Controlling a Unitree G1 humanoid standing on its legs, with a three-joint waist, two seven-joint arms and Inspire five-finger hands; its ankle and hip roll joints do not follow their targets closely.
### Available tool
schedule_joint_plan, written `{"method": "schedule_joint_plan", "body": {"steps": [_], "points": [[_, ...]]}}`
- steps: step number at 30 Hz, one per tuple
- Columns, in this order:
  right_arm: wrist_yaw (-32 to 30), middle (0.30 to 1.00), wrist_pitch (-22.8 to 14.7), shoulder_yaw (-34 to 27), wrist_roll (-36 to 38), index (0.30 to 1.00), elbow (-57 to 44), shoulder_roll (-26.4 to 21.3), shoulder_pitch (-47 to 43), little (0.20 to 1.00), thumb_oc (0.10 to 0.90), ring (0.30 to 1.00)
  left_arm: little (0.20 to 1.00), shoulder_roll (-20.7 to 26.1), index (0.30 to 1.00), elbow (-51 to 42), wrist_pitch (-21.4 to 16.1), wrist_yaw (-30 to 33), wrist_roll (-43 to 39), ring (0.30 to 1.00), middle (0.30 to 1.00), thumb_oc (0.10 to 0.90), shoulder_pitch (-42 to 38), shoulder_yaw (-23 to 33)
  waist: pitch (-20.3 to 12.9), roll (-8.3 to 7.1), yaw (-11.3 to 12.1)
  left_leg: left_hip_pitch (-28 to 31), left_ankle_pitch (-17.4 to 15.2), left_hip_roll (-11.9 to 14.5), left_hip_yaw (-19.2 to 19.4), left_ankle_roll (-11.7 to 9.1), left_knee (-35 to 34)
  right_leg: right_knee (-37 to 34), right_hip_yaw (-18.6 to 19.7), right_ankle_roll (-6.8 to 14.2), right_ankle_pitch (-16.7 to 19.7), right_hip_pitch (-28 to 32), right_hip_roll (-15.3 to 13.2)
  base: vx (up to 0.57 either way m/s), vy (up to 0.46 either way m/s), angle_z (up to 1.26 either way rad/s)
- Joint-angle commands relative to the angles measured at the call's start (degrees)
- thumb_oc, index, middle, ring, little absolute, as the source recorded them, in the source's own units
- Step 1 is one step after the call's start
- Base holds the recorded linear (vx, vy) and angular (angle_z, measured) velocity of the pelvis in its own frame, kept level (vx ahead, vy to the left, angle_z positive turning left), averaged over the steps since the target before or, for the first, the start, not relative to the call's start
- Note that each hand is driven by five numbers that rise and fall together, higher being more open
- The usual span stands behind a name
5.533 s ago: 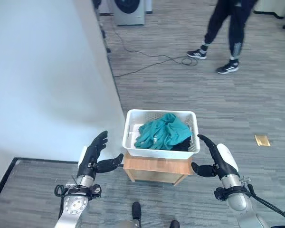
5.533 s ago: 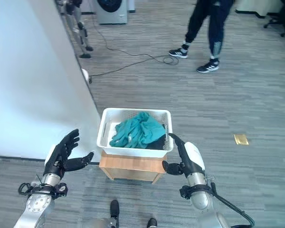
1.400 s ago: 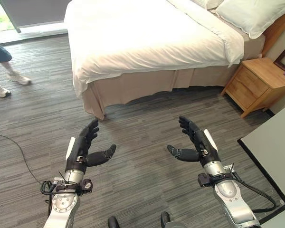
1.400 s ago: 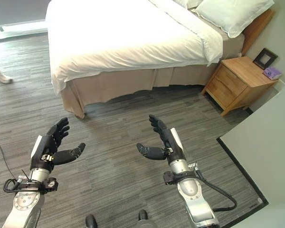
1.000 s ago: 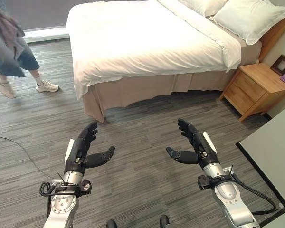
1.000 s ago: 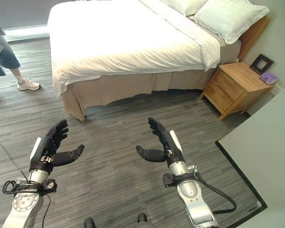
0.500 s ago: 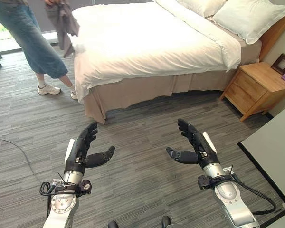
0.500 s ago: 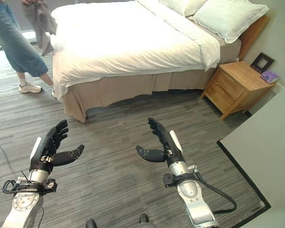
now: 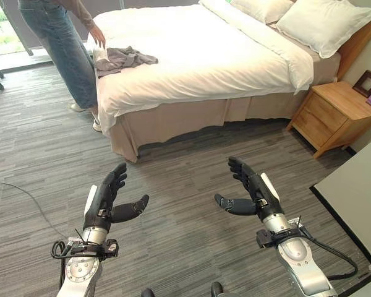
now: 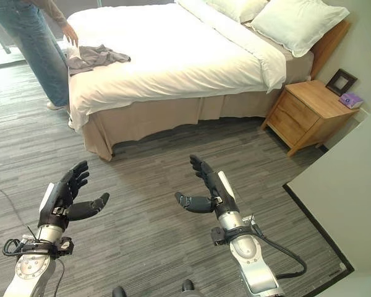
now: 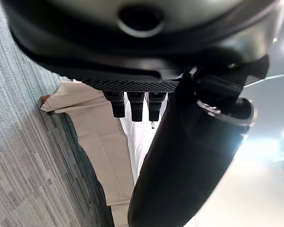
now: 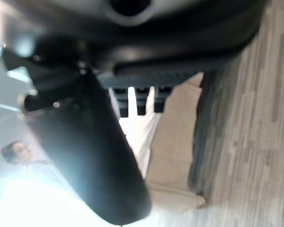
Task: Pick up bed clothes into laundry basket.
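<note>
The grey garment (image 9: 121, 59) lies crumpled, and a loose end (image 9: 149, 60) is spread out. The garment will stay bunched with a tail hanging when I carry it.
A grey garment (image 9: 120, 58) lies crumpled on the near left corner of a white-sheeted bed (image 9: 204, 55). A person (image 9: 62, 43) in jeans stands by that corner with a hand at the cloth. My left hand (image 9: 105, 197) and right hand (image 9: 252, 189) are both open and empty, held palms inward over the grey floor, well short of the bed. The grey garment (image 10: 93, 57) shows at the same corner in the right eye view, with my left hand (image 10: 65, 195) and right hand (image 10: 211, 185) low in front.
A wooden nightstand (image 9: 334, 114) with a picture frame (image 9: 368, 82) stands right of the bed. Pillows (image 9: 324, 21) lie at the bed's head. A pale wall or panel edge (image 9: 358, 192) rises at the lower right. Striped grey carpet lies between me and the bed.
The person has stepped to the bed's corner and laid the grey garment on it; half a second ago it hung from their hand. My hands have barely moved.
</note>
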Motion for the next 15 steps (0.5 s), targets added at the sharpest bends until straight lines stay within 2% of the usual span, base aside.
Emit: {"method": "schedule_joint_plan", "body": {"steps": [1, 4, 5, 9, 11, 13, 14, 15], "points": [[-0.36, 0.9, -4.36, -1.41, 1.23, 0.9, -5.63, 0.29, -4.29, 0.9, 0.8, 0.9, 0.9, 1.6, 0.9, -3.46, -4.72, -0.47, 0.21, 0.9, 0.9, 0.8, -4.59, 3.44, -1.38, -0.08, -0.19, 5.22, -6.95, 5.75, 5.22, -3.13, 0.41, 0.25, -4.32, -0.89, -5.02, -1.1, -0.44, 0.0, 0.0, 0.0], [-0.29, 0.9, -4.39, -1.27, 0.98, 0.9, -5.92, 0.12, -4.5, 0.9, 0.8, 0.9, 0.9, 1.43, 0.9, -3.64, -4.66, -0.65, 0.03, 0.9, 0.9, 0.8, -4.28, 3.56, -1.45, -0.09, -0.07, 5.23, -6.99, 5.75, 5.19, -3.14, 0.41, 0.25, -4.53, -0.82, -4.95, -1.08, -0.52, 0.0, 0.0, 0.0], [-4.52, 0.9, 1.43, -10.64, -0.14, 0.9, 22.53, -0.67, -2.79, 0.9, 0.8, 0.9, 0.9, 1.53, 0.9, 28.74, -1.07, 2.72, -2.38, 0.9, 0.9, 0.8, -10.65, 5.83, -3.82, 2.58, -1.41, 3.04, -10.51, 5.41, 12.81, -3.23, 2.88, 10.02, -15.92, 2.53, -5.39, -6.88, -10.4, -0.05, 0.094, 0.09], [-4.58, 0.9, 1.83, -10.19, -2.67, 0.9, 19.63, -1.41, -4.85, 0.9, 0.8, 0.9, 0.9, 3.68, 0.9, 23.73, 0.69, 3.55, 8.78, 0.9, 0.9, 0.8, -12.09, 4.62, -2.7, 1.36, -0.25, 3.15, -11.61, 2.14, 9.6, -0.79, 0.66, 15.88, -16.38, 4.89, -2.63, -8.89, -12.98, -0.12, 0.215, 0.45], [-4.55, 0.9, 2.07, -10.31, -3.16, 0.9, 18.08, -0.83, -4.84, 0.9, 0.8, 0.9, 0.9, 4.21, 0.9, 22.06, 1.23, 3.94, 11.15, 0.9, 0.9, 0.8, -13.38, 3.52, -2.13, -0.18, -0.39, 2.63, -12.1, 0.88, 7.14, 0.18, 0.53, 18.39, -13.38, 5.82, -0.73, -9.6, -12.71, -0.07, 0.116, -0.02], [-4.66, 0.9, 2.07, -10.22, -3.72, 0.9, 16.65, -0.76, -4.53, 0.9, 0.8, 0.9, 0.9, 4.73, 0.9, 20.53, 0.99, 3.84, 11.7, 0.9, 0.9, 0.8, -14.81, 2.45, -1.96, -0.8, -1.41, 2.47, -12.66, 0.26, 4.76, 1.02, 0.47, 18.87, -7.88, 5.95, -2.05, -10.03, -9.4, 0.01, 0.086, 0.2], [-4.67, 0.9, 2.07, -10.24, -3.74, 0.9, 16.64, -0.74, -4.53, 0.9, 0.8, 0.9, 0.9, 4.74, 0.9, 20.52, 1.01, 3.84, 11.7, 0.9, 0.9, 0.8, -14.82, 2.44, -1.92, -0.81, -1.37, 2.51, -12.72, 0.27, 4.79, 1.02, 0.48, 18.97, -7.83, 5.95, -2.13, -10.06, -9.39, 0.01, 0.072, 0.67], [-5.16, 0.9, 1.96, -9.74, -3.87, 0.9, 15.97, -0.38, -4.97, 0.9, 0.8, 0.9, 0.9, 4.96, 0.9, 20.3, 0.94, 4.16, 11.73, 0.9, 0.9, 0.8, -16.21, 1.65, -1.88, -0.93, -1.81, 2.29, -11.7, 0.11, 4.66, 1.67, 0.48, 17.9, -5.6, 4.12, -3.25, -10.53, -6.18, 0.03, 0.051, 0.62]]}}
